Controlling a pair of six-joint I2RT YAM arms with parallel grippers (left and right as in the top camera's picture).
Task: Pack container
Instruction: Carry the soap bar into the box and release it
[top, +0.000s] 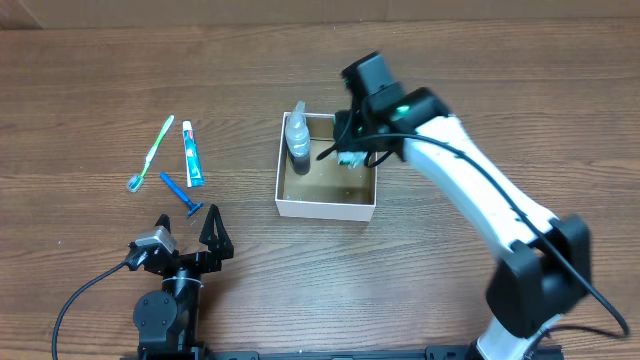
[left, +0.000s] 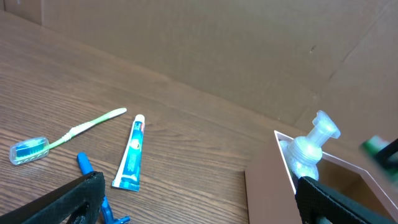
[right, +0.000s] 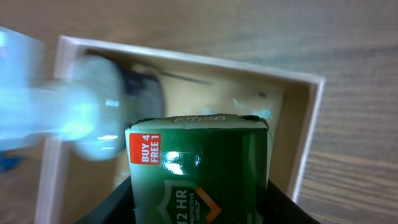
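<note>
My right gripper is lowering the green soap pack (top: 351, 158), which hangs beside the pump bottle over the container's free bottom (top: 332, 178). It should go on lowering until the pack is inside the container's sides.
The container (top: 325, 208) is a shallow white box with a brown bottom at the table's middle; it also shows in the right wrist view (right: 298, 143) and the left wrist view (left: 264, 186). A clear pump bottle (top: 299, 140) stands in its far left corner, seen too in the left wrist view (left: 308, 152) and blurred in the right wrist view (right: 68, 118). My right gripper (top: 350, 152) is shut on a green soap pack (right: 199, 168) and holds it over the container's far right part. My left gripper (top: 187, 222) is open and empty near the front, left of the container.
A green toothbrush (top: 152, 152), a toothpaste tube (top: 192, 154) and a blue razor (top: 181, 195) lie on the wooden table left of the container. They show in the left wrist view as well: the toothbrush (left: 68, 134), the tube (left: 132, 154), the razor (left: 93, 186).
</note>
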